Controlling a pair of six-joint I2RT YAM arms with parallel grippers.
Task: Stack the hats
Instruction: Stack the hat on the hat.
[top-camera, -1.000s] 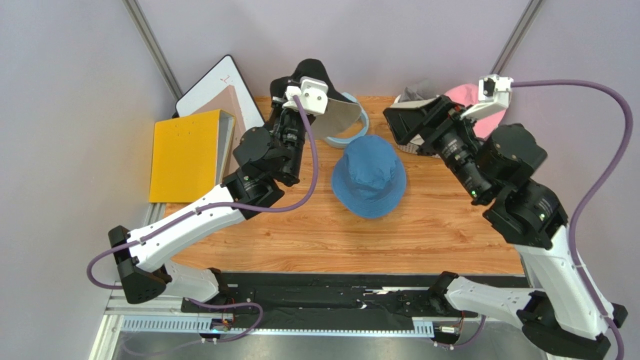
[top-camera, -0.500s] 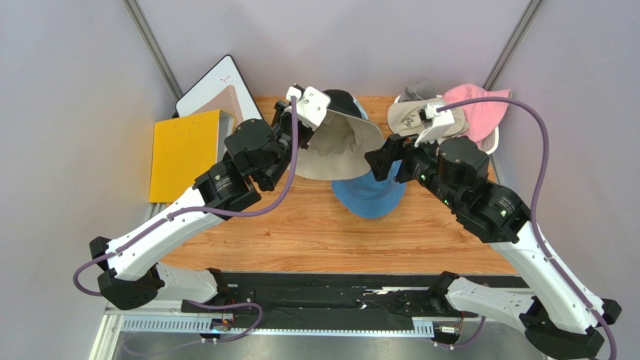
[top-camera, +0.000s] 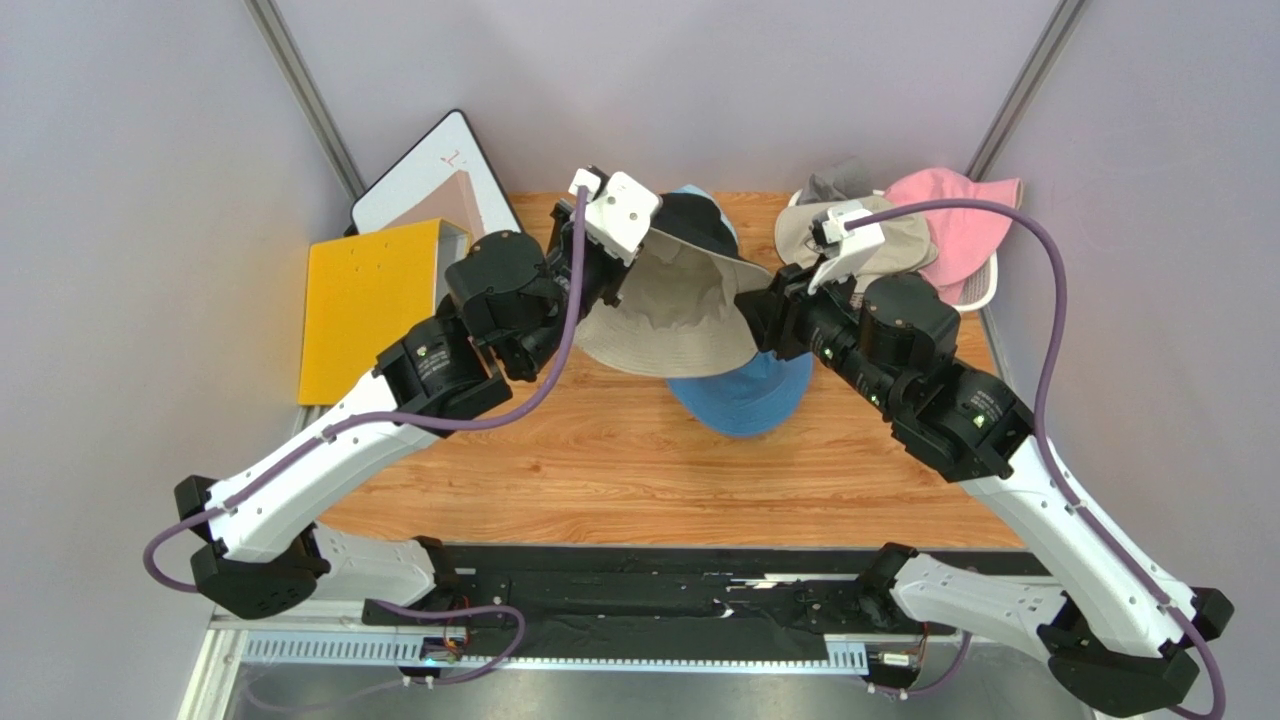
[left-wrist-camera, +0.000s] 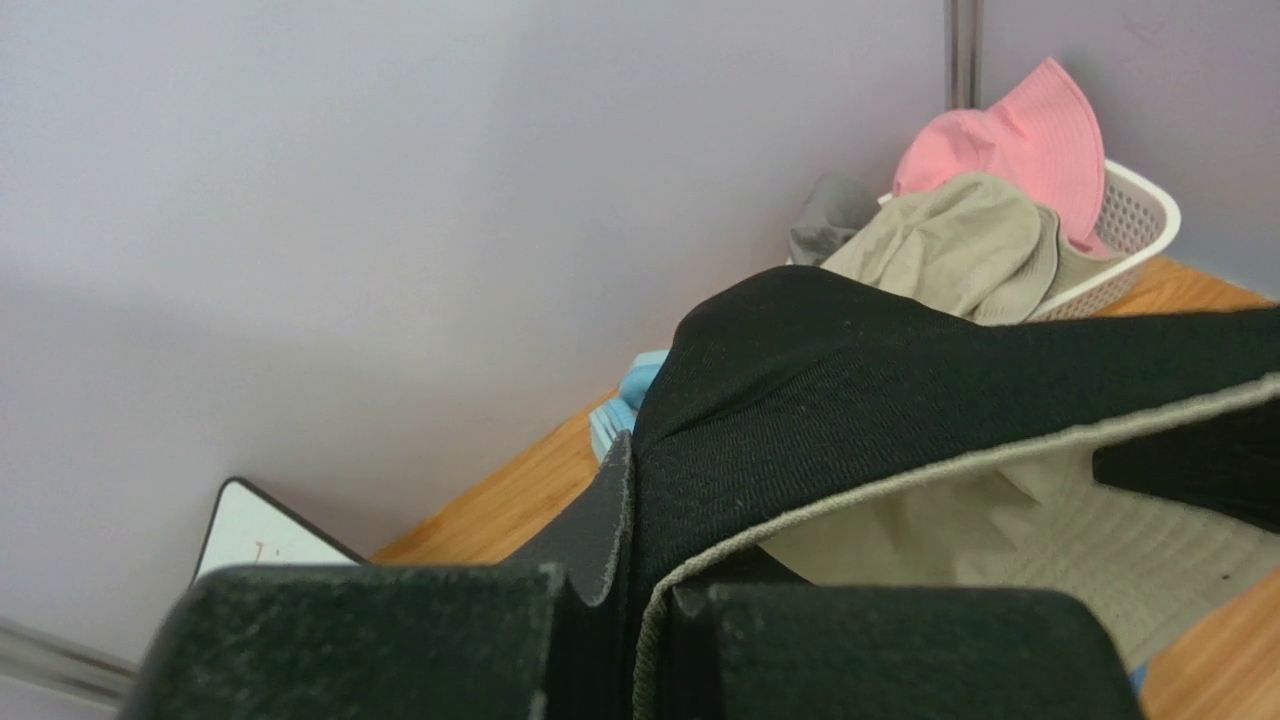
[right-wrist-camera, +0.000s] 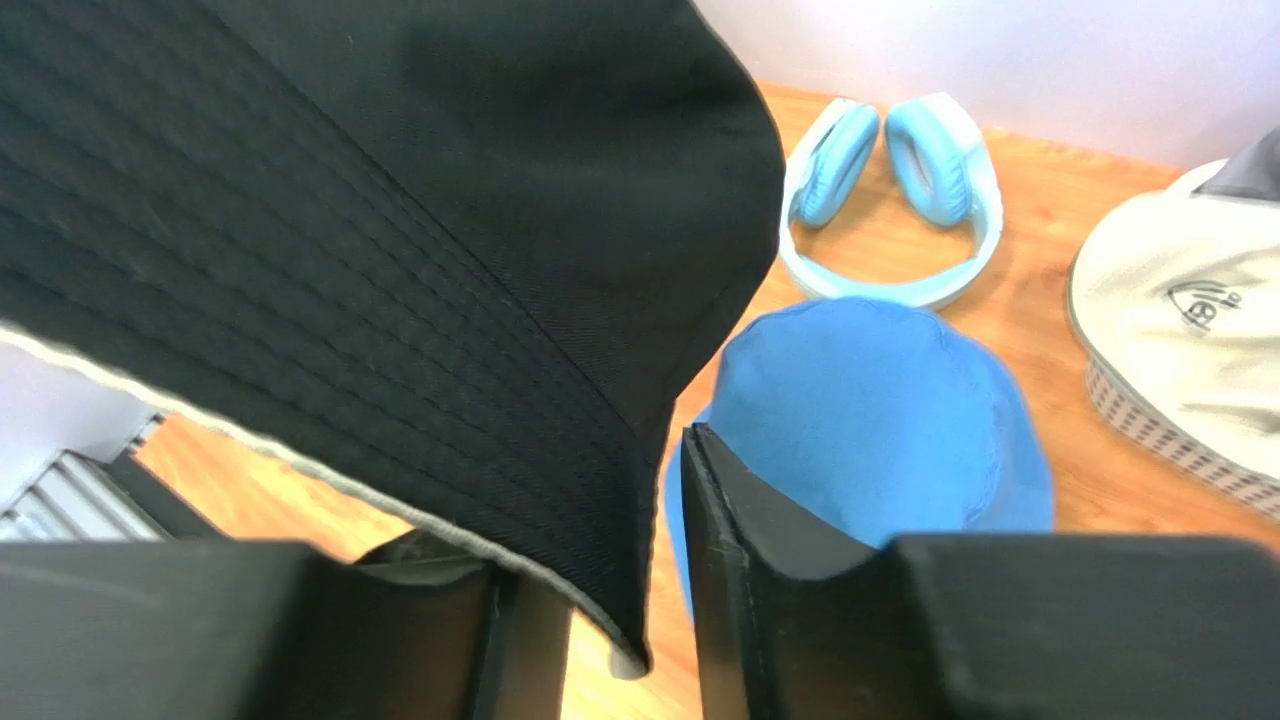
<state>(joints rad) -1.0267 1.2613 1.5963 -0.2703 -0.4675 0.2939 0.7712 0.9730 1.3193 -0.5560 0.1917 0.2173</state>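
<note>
I should let go of the black hat's rim with my left gripper and take it again once my right gripper turns the black hat's top (top-camera: 696, 221) up, because the black hat's beige lining (top-camera: 679, 311) faces up.
A black hat (top-camera: 691, 225) with a beige lining hangs spread in the air between both arms, above the blue hat (top-camera: 751, 402) on the table. My left gripper (top-camera: 628, 255) is shut on its brim; in the left wrist view the brim edge is pinched between the pads of the left gripper (left-wrist-camera: 646, 630). My right gripper (top-camera: 762, 323) reaches the opposite brim. In the right wrist view the black hat (right-wrist-camera: 376, 225) drops between the narrowed jaws of the right gripper (right-wrist-camera: 601, 600), with a slit of table still showing beside one finger. The blue hat (right-wrist-camera: 872, 420) lies just beyond.
A white basket (left-wrist-camera: 1135, 225) at the back right holds a pink hat (top-camera: 962, 225), a beige hat (top-camera: 879, 240) and a grey one (top-camera: 834, 183). Light blue headphones (right-wrist-camera: 887, 195) lie behind the blue hat. A yellow folder (top-camera: 361, 308) and a white board (top-camera: 428, 173) sit at the left.
The left arm carried the black hat forward over the blue hat. The right arm came down to the hat's brim, and its jaws have narrowed around it.
</note>
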